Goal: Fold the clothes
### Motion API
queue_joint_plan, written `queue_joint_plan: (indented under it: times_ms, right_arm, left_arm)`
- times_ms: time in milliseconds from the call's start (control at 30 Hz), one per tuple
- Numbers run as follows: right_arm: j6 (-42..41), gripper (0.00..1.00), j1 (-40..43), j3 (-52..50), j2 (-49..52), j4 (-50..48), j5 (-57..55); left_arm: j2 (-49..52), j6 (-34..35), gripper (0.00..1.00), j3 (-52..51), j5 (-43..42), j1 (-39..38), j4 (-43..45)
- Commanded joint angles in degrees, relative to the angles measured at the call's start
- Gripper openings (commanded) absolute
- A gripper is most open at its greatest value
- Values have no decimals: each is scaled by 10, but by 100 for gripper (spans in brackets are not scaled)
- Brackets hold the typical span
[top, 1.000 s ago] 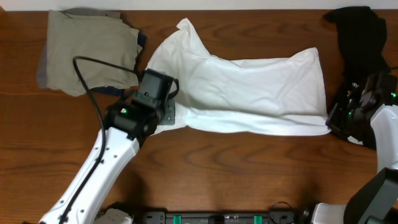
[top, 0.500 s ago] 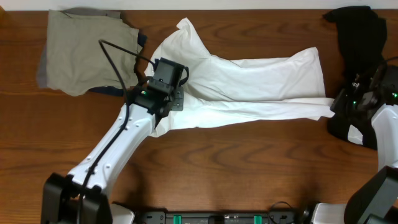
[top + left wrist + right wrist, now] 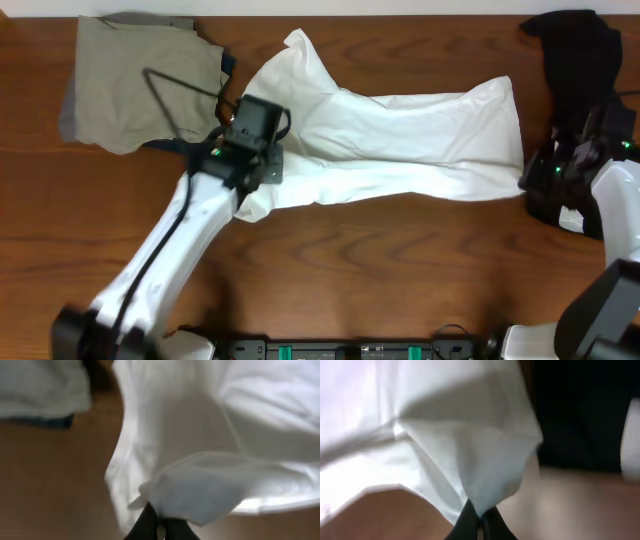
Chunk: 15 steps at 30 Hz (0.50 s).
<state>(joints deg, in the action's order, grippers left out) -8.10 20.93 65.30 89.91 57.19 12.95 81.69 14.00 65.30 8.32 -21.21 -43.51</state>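
Next, I put the shirt's near edge down with my left gripper, then open that gripper and reach for the sleeve's tip (image 3: 297,40), because the sleeve (image 3: 309,67) sticks out past the shirt's far side.
The clothes are one white T-shirt (image 3: 400,140) lying stretched across the middle of the wooden table (image 3: 330,270), a sleeve pointing to the far edge. My left gripper (image 3: 265,168) is shut on the shirt's near-left edge. In the left wrist view its dark fingers (image 3: 147,525) pinch a raised fold of white cloth (image 3: 200,435). My right gripper (image 3: 528,182) is shut on the near-right corner. In the right wrist view the fingers (image 3: 465,525) clamp a bunched point of the fabric (image 3: 445,435). No graphic or lettering shows.
A khaki folded garment (image 3: 140,80) lies at the far left, a dark blue one (image 3: 170,145) peeking from under it. A black garment (image 3: 580,60) is heaped at the far right, close beside my right arm, and fills the upper right of the right wrist view (image 3: 580,410).
My left gripper carried the shirt's near edge away from me, then drifted slightly back to the left. The near hem now lies farther back and narrower. The right gripper shifted a little left.
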Motion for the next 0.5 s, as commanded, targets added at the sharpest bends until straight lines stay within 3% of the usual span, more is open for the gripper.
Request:
queue_joint_plan:
  times_ms: [0, 200, 467]
  right_arm:
    - [5, 1, -6, 40, -41, 69, -30]
    - [5, 1, -1, 62, -86, 187, -61]
    - [20, 1, 43, 62, -106, 198, -75]
  left_arm:
    - [-79, 29, 6, 15, 11, 3, -57]
    - [-170, 39, 6, 15, -3, 3, -167]
    - [-207, 30, 6, 15, 6, 4, -201]
